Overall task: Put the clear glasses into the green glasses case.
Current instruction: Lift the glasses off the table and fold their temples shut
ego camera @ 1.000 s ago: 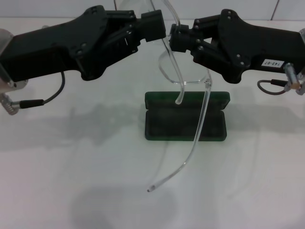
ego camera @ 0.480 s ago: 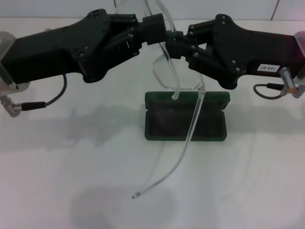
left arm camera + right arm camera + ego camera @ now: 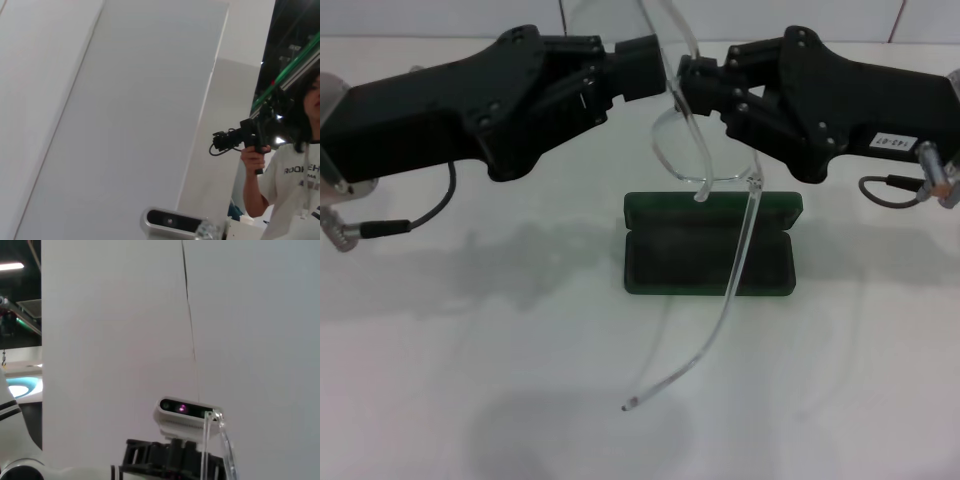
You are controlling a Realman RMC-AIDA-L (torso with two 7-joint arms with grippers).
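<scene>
One temple (image 3: 736, 272) sticks open across the green glasses case, so next my right gripper swings the clear glasses away to let my left gripper fold that temple (image 3: 662, 384) in.
The clear glasses (image 3: 677, 150) hang in the air between my two grippers, above the green glasses case (image 3: 670, 262), which lies open on the white table. My left gripper (image 3: 650, 58) is beside the frame on the left, not holding it. My right gripper (image 3: 688, 86) grips it from the right. One long clear temple arm (image 3: 720, 310) hangs down across the case, its tip near the table in front. The other temple ends just over the case's lid. In the right wrist view a clear temple piece (image 3: 220, 440) shows; the case is out of that view.
The white table (image 3: 470, 380) spreads around the case. A cable (image 3: 400, 222) trails from my left arm, another cable (image 3: 890, 186) from my right. A person (image 3: 292, 170) holding a camera stands off in the left wrist view.
My right gripper pushed left toward the left gripper, then drew back right. The glasses rocked with it, and the hanging temple tip swung left and back.
</scene>
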